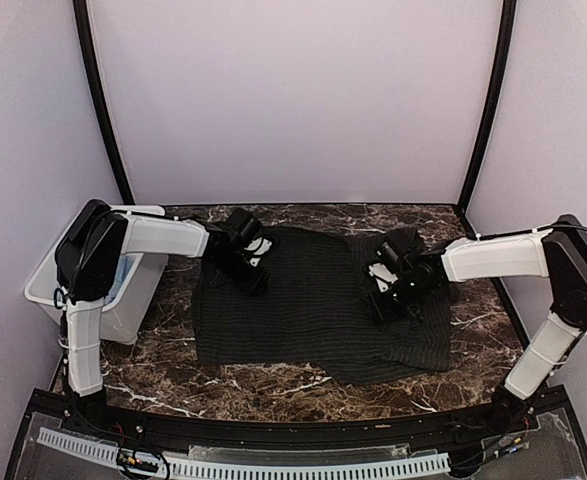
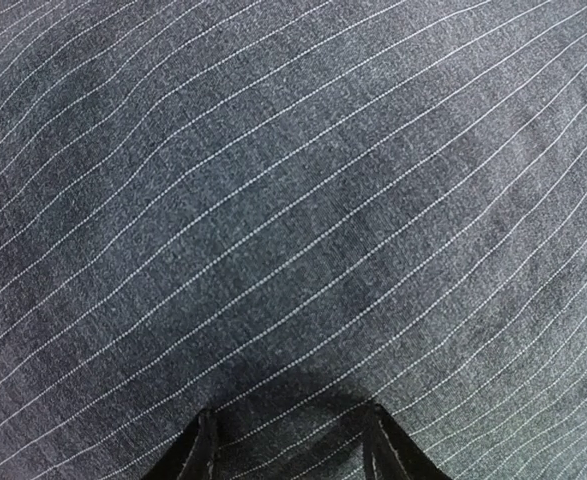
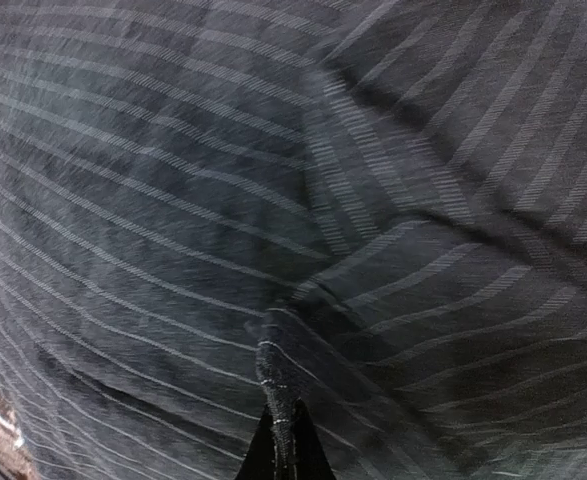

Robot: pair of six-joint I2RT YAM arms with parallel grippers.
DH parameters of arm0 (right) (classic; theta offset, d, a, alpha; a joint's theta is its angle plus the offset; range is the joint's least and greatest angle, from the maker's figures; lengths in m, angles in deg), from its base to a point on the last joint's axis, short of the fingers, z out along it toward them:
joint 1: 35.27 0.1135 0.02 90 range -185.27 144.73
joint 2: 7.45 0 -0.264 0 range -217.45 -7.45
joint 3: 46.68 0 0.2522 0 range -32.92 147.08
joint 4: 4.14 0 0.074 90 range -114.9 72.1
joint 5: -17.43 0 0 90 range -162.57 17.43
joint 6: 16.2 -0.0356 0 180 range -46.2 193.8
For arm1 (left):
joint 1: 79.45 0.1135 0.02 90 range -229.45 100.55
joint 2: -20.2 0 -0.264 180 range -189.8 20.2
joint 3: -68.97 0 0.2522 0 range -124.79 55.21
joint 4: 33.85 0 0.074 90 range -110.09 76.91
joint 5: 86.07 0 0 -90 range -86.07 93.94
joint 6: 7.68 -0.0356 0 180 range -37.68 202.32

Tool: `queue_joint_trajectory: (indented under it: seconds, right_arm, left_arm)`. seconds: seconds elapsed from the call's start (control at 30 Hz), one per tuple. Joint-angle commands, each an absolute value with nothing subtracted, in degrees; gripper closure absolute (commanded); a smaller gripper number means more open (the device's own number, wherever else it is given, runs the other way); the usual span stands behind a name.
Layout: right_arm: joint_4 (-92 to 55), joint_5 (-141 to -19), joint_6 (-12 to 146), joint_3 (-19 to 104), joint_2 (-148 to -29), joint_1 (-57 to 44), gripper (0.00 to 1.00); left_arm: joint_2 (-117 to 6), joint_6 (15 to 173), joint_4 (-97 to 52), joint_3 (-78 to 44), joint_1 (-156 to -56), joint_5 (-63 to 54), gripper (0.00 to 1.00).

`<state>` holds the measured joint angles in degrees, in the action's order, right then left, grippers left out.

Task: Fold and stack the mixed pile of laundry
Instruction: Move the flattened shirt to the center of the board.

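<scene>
Smooth inner cloth point(image 2: 291, 432) lies between my left gripper's open fingers, away from the shirt's edges, so my left gripper should go forward and pinch the shirt's far corner near the bin.
The black pinstriped shirt point(image 1: 313, 305) from the laundry pile lies spread flat on the marble table point(image 1: 163, 375). My left gripper point(image 1: 251, 268) rests low on its far left part. In the left wrist view the gripper point(image 2: 289, 428) is open, its two dark fingers apart over smooth striped cloth point(image 2: 293, 200). My right gripper point(image 1: 384, 295) is down on the shirt's right side, where the cloth bunches. In the right wrist view that gripper point(image 3: 281, 432) is shut on a narrow raised ridge of the shirt point(image 3: 173, 200).
A white plastic bin point(image 1: 48, 290) stands at the table's left edge, beside the left arm's elbow. Two black frame posts rise at the back corners, and plain walls close in three sides. Bare marble shows in front of the shirt.
</scene>
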<state>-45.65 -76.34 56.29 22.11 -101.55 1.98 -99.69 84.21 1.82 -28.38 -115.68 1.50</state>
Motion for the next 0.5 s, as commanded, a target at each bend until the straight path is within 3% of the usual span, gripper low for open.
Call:
queue_joint_trajectory:
  seconds: [0.0, 0.27, 0.47]
  right_arm:
    - [-46.00, -79.11, 50.78, 19.88, -101.43, 7.52, 1.00]
    - [-48.92, -81.48, 42.84, 13.37, -95.15, 13.04, 1.00]
    - [-56.39, -74.22, 43.25, 17.18, -89.29, 12.27, 1.00]
  left_arm:
    - [-97.01, 87.31, 3.79, -22.48, -117.04, -0.53, 0.53]
    - [-91.67, 91.39, -0.50, -8.58, -118.90, -3.92, 0.55]
    - [-83.87, 91.90, -0.63, -12.44, -118.31, -3.96, 0.50]
